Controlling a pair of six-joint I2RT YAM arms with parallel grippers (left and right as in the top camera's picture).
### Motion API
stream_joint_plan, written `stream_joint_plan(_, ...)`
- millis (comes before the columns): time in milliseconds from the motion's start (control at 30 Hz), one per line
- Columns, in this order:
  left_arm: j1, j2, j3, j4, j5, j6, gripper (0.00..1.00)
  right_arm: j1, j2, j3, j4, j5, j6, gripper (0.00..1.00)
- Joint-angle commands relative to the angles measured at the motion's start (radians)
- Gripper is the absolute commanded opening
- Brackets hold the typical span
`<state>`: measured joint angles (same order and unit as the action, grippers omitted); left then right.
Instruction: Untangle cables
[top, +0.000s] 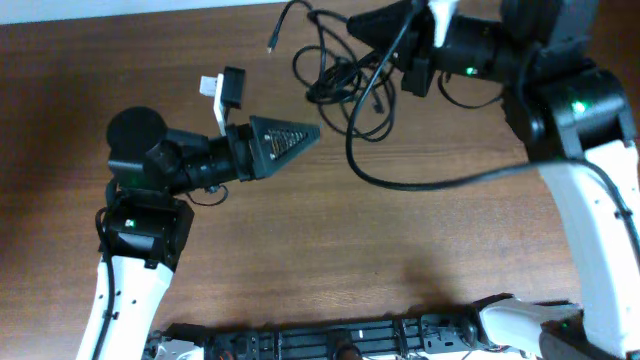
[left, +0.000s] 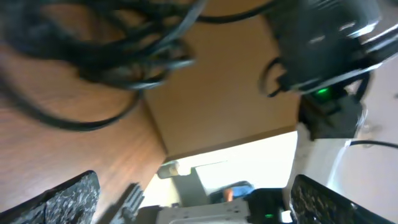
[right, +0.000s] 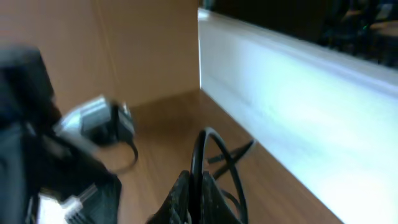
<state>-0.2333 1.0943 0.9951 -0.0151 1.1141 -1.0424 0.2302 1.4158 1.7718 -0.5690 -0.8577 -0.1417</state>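
The tangle (top: 343, 84) is hanging in a bunch from my right gripper, out of reach of my left gripper's fingers. Next, I bring it over so that my left gripper can pull a strand of cable (top: 298, 67).
The cables (top: 340, 80) hang as a loose black tangle from my right gripper, above the back of the wooden table, with one plug end (top: 272, 44) trailing to the left. My right gripper (top: 356, 26) reaches in from the right over the tangle. In the right wrist view, this gripper (right: 200, 182) is shut on one black cable loop (right: 204, 146) that rises between its fingers. My left gripper (top: 306, 135) points right, just short of the tangle, and is open. In the left wrist view its fingers (left: 65, 198) stand wide apart with nothing between them, below the blurred cables (left: 118, 59).
The left arm's black wrist camera (top: 230, 88) on its white mount is left of the tangle; the camera (right: 99, 121) also shows in the right wrist view. A thicker black cable (top: 400, 183) sweeps from the right arm across the table's middle. The table's far edge (right: 249, 124) runs close behind the cables.
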Motion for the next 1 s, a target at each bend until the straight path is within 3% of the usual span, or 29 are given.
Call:
stream_joint_plan(0,0.003,-0.010,0.011,-0.049,0.006,0.195,0.99,0.005,-0.049,0.014,0.065,0.006,0.292,0.04)
stream_joint_plan(100,0.003,-0.010,0.011,-0.057,-0.004,0.292,0.99,0.004,-0.060,0.014,0.064,0.005,0.397,0.04)
stream_joint_plan(300,0.003,-0.010,0.011,-0.064,-0.024,0.756,0.99,0.004,-0.060,0.014,0.002,-0.001,0.499,0.04)
stream_joint_plan(400,0.003,-0.010,0.011,-0.094,-0.123,0.875,0.99,0.005,-0.060,0.014,-0.059,-0.008,0.499,0.04)
stream_joint_plan(467,0.003,-0.010,0.011,-0.101,-0.172,0.906,0.99,0.005,-0.060,0.014,-0.090,-0.040,0.499,0.04)
stream_joint_plan(500,0.002,-0.010,0.011,-0.100,-0.192,0.906,0.92,0.005,-0.060,0.014,-0.095,-0.060,0.499,0.04)
stream_joint_plan(533,0.002,-0.010,0.011,-0.099,-0.221,0.906,0.78,0.005,-0.060,0.014,-0.097,-0.079,0.499,0.04)
stream_joint_plan(633,0.002,-0.010,0.011,-0.096,-0.225,0.906,0.79,0.005,-0.060,0.014,-0.097,-0.090,0.527,0.04)
stream_joint_plan(800,0.002,-0.010,0.011,-0.095,-0.275,0.906,0.43,0.005,-0.060,0.014,-0.097,-0.124,0.589,0.04)
stream_joint_plan(967,0.002,-0.010,0.011,-0.094,-0.275,0.906,0.47,0.005,-0.059,0.014,-0.110,-0.160,0.602,0.04)
